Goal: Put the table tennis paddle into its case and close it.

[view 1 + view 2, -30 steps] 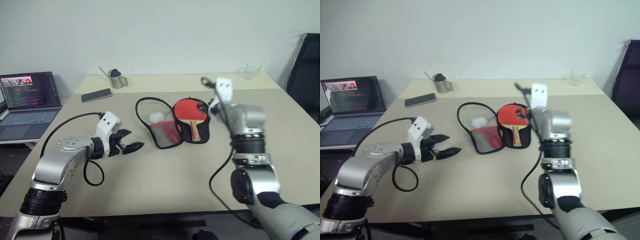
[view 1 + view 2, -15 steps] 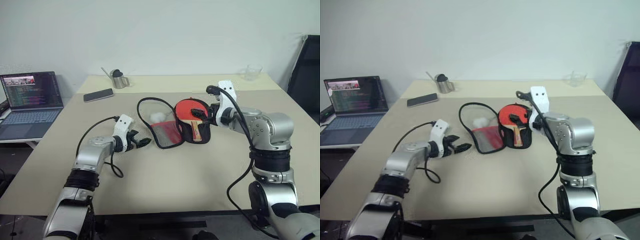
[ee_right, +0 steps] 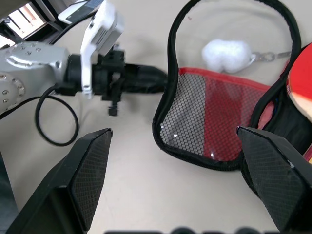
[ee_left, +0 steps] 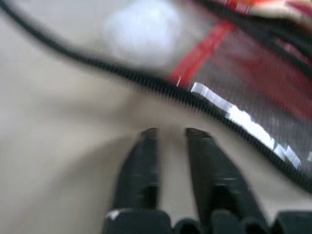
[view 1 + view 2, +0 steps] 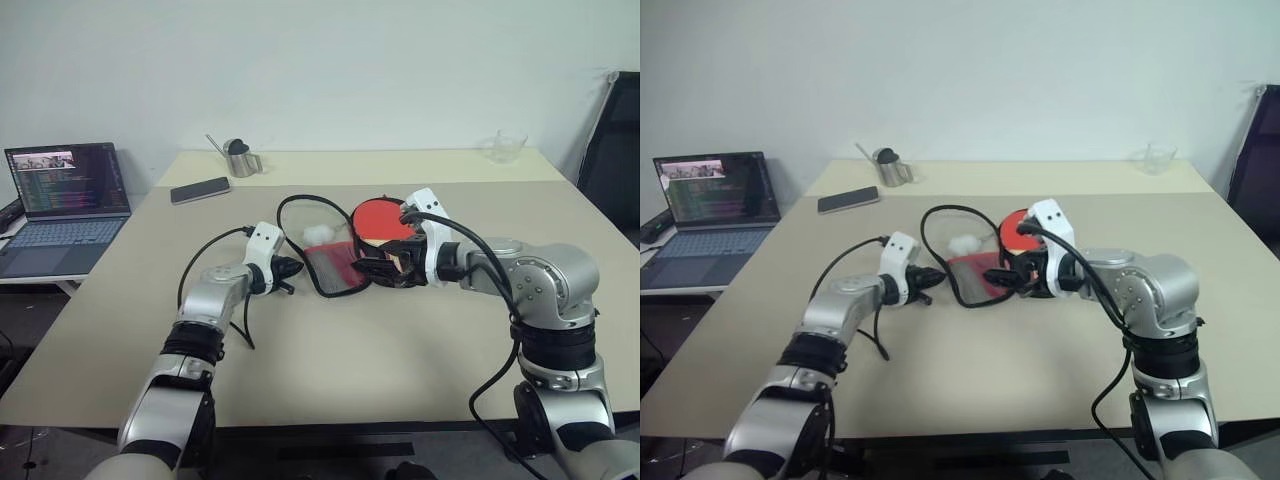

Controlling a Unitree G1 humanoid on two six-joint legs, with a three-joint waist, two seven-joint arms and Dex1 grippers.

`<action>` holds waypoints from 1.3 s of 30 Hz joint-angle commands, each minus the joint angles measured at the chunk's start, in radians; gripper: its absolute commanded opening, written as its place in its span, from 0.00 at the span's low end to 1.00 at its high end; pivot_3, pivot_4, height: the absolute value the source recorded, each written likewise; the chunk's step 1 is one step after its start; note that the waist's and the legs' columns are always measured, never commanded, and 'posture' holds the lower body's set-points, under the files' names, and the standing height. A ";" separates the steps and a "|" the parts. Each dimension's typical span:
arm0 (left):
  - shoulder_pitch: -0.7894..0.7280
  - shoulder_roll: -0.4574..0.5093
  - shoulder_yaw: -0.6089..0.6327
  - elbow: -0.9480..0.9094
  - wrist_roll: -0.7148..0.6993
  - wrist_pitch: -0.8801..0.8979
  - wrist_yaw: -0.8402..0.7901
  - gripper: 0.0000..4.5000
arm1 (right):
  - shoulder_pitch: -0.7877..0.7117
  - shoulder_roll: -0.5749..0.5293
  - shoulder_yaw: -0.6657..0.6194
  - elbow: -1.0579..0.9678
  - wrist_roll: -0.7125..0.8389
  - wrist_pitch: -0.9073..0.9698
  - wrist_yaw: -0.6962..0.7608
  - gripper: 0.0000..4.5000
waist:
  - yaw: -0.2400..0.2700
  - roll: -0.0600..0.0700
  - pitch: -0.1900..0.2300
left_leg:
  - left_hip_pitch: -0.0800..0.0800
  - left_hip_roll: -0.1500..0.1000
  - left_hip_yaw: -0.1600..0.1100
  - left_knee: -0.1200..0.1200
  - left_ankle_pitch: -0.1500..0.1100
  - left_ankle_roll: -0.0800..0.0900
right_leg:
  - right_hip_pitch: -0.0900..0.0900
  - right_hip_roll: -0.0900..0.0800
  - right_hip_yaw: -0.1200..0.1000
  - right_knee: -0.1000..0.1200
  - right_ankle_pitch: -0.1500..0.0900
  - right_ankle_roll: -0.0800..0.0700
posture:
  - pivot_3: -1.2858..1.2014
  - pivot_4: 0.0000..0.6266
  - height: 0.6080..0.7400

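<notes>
My gripper is going to pull the case, and the white fluffy ball (image 3: 226, 55) will trail along, because the small chain (image 3: 269, 56) reaches from the ball to the zipper edging.
The table tennis paddle (image 5: 378, 218), round and red, lies partly inside the case (image 5: 335, 268), with its striped wooden handle hidden behind my right gripper. The case lies open on the table, its red flap with the black mesh pocket (image 3: 214, 119) spread flat and the black zipper edging (image 4: 146, 83) looping around it. At the flap's left edge sits my left gripper (image 5: 290, 270), partly closed on nothing, its fingertips (image 4: 148, 134) just short of the zipper edging. My right gripper (image 3: 174, 132) hovers wide open over the flap, beside the paddle.
A white fluffy ball (image 5: 320, 233) on a small chain lies inside the zipper loop. A phone (image 5: 200, 189) and a metal jug (image 5: 238, 158) sit at the back left, a glass bowl (image 5: 503, 145) at the back right. A laptop (image 5: 65, 205) stands off to the left, a black chair (image 5: 615, 140) to the right.
My left gripper has moved forward and right to the case's edge and partly closed. My right gripper has swung left over the case, staying open.
</notes>
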 commanded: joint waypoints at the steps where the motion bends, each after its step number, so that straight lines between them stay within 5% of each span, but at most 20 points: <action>1: -0.030 -0.016 0.022 -0.034 0.005 -0.006 0.026 0.01 | -0.006 0.002 -0.003 -0.032 0.029 -0.009 0.017 1.00 | -0.002 0.000 0.000 | 0.000 0.000 0.000 0.000 0.000 0.000 | 0.000 0.000 0.000 0.000 0.000 0.000 | 0.52 0.24 1.00; 8: -0.081 -0.080 0.066 -0.099 -0.051 -0.020 0.031 0.01 | -0.007 -0.017 0.003 -0.020 0.016 -0.032 0.013 1.00 | 0.001 0.000 0.000 | 0.000 0.000 0.000 0.000 0.000 0.000 | 0.000 0.000 0.000 0.000 0.000 0.000 | 0.52 0.24 1.00; 12: -0.193 -0.166 0.083 -0.073 -0.062 -0.101 0.059 0.01 | -0.029 -0.115 -0.041 0.046 -0.016 -0.103 0.034 1.00 | 0.018 -0.002 0.001 | -0.002 -0.001 -0.001 0.001 0.000 0.000 | 0.000 0.000 -0.002 -0.001 0.000 0.000 | 0.52 0.24 1.00; 17: -0.325 -0.316 0.097 0.111 -0.050 -0.235 0.119 0.01 | -0.042 -0.215 -0.065 0.112 -0.048 -0.172 0.045 1.00 | 0.030 -0.002 0.000 | -0.005 -0.001 -0.001 0.002 0.000 0.000 | 0.000 -0.001 -0.003 -0.005 0.002 0.003 | 0.52 0.24 1.00; 21: -0.377 -0.405 -0.040 0.389 0.135 -0.275 0.256 0.01 | -0.041 -0.237 -0.086 0.103 -0.053 -0.177 0.031 1.00 | 0.026 -0.002 0.000 | -0.005 -0.001 0.000 0.000 0.000 0.001 | 0.000 -0.002 -0.003 -0.007 0.002 0.003 | 0.52 0.24 1.00; 26: -0.406 -0.482 -0.066 0.613 0.212 -0.362 0.388 0.01 | -0.032 -0.248 -0.107 0.081 -0.049 -0.162 0.013 1.00 | 0.023 -0.003 0.001 | -0.006 -0.001 0.002 0.001 0.000 0.001 | -0.003 -0.002 -0.001 -0.003 0.002 0.003 | 0.52 0.24 1.00; 33: -0.405 -0.501 -0.026 0.672 0.223 -0.472 0.428 0.01 | -0.012 -0.244 -0.124 0.050 -0.039 -0.134 -0.012 1.00 | 0.030 -0.003 0.001 | -0.006 -0.001 0.003 0.001 0.000 0.001 | -0.003 -0.002 0.000 -0.003 0.002 0.003 | 0.52 0.24 1.00; 39: -0.380 -0.366 0.076 0.452 0.096 -0.562 0.154 0.01 | 0.015 -0.159 -0.168 0.072 -0.037 -0.110 -0.071 1.00 | 0.022 -0.003 0.001 | -0.008 0.000 0.004 0.001 0.000 0.001 | -0.006 -0.002 0.002 -0.001 0.002 0.003 | 0.52 0.24 1.00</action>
